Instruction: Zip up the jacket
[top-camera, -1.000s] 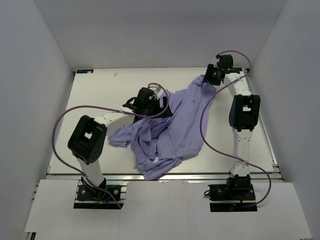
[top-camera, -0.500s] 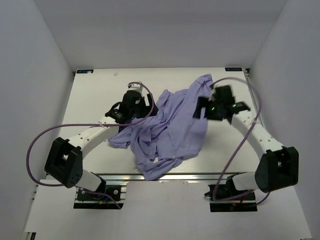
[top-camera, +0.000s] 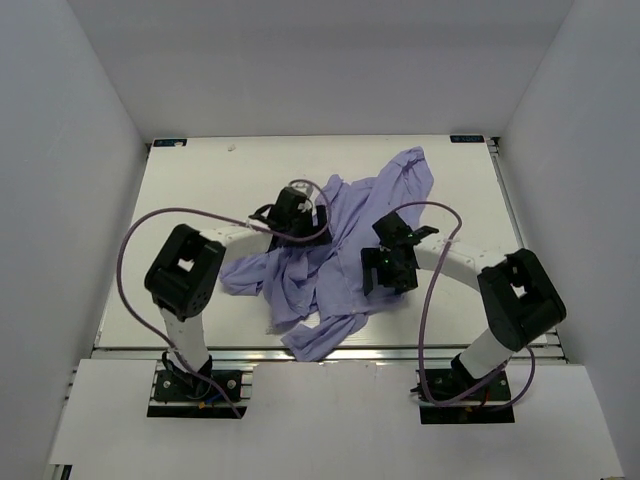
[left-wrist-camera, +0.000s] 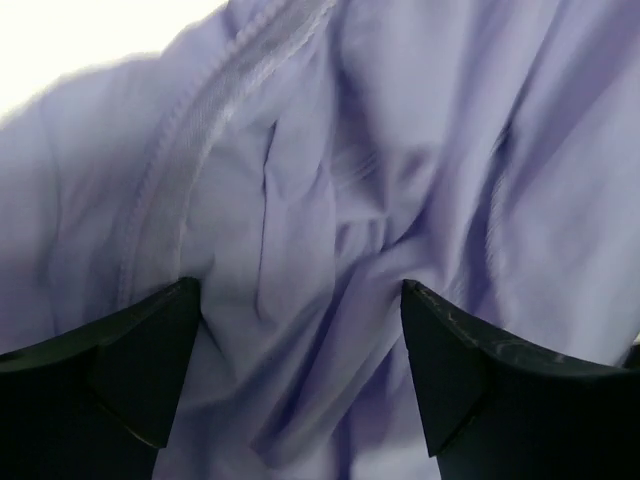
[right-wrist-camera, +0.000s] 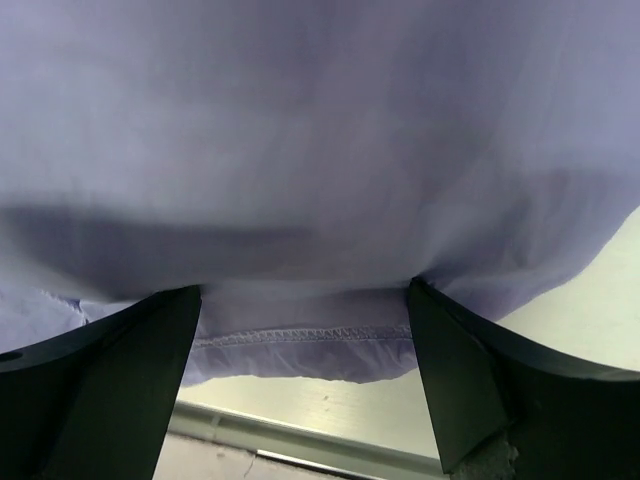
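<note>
The jacket is crumpled around the zipper band (left-wrist-camera: 190, 150) beneath my left gripper, so next I move that gripper to the jacket's sleeve (top-camera: 242, 274) and pull it out flat first.
The lavender jacket (top-camera: 345, 245) lies crumpled in the middle of the table, one part reaching toward the far right. My left gripper (top-camera: 298, 218) is over its left part, open, with folds of fabric (left-wrist-camera: 330, 200) and a ribbed zipper band (left-wrist-camera: 195, 120) between and beyond the fingers (left-wrist-camera: 150, 350). My right gripper (top-camera: 383, 272) is at the jacket's near right edge, open, pressed close against the cloth (right-wrist-camera: 320, 150); a stitched hem (right-wrist-camera: 300, 335) shows between its fingers (right-wrist-camera: 470, 370). No drawstrings or zipper pull show.
The white table (top-camera: 200, 180) has a metal front rail (top-camera: 330, 352), also seen under the hem in the right wrist view (right-wrist-camera: 300, 440). White walls close in the left, right and back. Purple cables loop from both arms.
My right gripper has come from the far right corner down to the jacket's near right edge. The jacket's far corner has dropped flat. My left gripper has shifted slightly over the jacket's left part.
</note>
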